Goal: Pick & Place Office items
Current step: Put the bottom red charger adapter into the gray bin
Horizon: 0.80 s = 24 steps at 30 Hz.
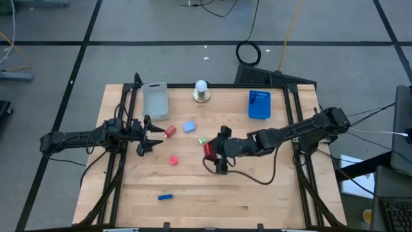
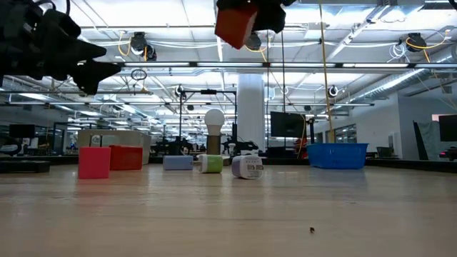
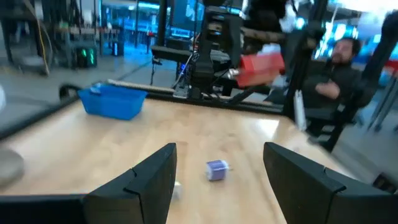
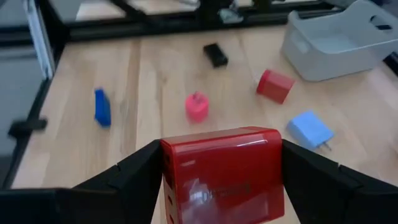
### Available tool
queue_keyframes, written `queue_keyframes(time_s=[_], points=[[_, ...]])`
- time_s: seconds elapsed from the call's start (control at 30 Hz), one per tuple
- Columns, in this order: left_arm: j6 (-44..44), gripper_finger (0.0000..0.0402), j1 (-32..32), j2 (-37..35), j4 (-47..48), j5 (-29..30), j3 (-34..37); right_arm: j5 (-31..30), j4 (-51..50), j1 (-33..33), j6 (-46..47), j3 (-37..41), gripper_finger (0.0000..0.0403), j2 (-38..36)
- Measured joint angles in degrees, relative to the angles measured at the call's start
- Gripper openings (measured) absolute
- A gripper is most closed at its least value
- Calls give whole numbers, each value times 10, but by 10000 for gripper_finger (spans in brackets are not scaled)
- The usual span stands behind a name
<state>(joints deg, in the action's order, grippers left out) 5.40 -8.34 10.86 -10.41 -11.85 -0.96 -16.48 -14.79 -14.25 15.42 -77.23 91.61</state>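
The red block in my right gripper [image 1: 208,151] hangs beyond the open fingers of my left gripper. Both grippers should meet before my left gripper takes the block's free sides [image 4: 227,177].
My right gripper [image 1: 214,153] hangs above the middle of the table, shut on a red block [image 4: 221,174], which also shows high in the low view as the red block [image 2: 235,25]. Loose on the wood lie a small red block [image 1: 170,131], a light blue piece [image 1: 189,126], a green piece [image 1: 202,140], a pink piece [image 1: 174,160] and a blue stick [image 1: 165,196]. My left gripper [image 1: 149,136] waits open at the table's left, pointing level toward the middle. A small purple piece [image 3: 216,169] lies on the table beyond its fingers. My right gripper pinches the red block between its two fingers [image 4: 127,180], one on each of two opposite sides [image 4: 171,186]. The fingers come from the table's right, slanting down. The block is lifted clear of the table, its broad glossy face [image 4: 217,149] up.
A grey tray [image 1: 156,101] stands at the far left and a blue tray [image 1: 259,104] at the far right. Between them is a white ball on a round base [image 1: 201,90]. A person [image 3: 336,62] sits beyond the table's right edge. Bare wood lies toward the near edge.
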Motion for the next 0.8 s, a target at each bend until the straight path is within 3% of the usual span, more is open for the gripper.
queue_keyframes(time_s=[0.1,0.27,0.4,0.53,0.8], points=[[-68,244,0,0,1,28,0,1,13,20,8,0,274,2],[-129,244,0,0,3,121,0,3,59,50,24,0,274,24],[-171,244,0,0,5,165,0,80,99,79,38,0,274,52],[-203,244,0,0,10,154,0,169,109,116,67,0,274,71],[-218,244,0,0,8,77,0,326,110,179,124,0,274,71]])
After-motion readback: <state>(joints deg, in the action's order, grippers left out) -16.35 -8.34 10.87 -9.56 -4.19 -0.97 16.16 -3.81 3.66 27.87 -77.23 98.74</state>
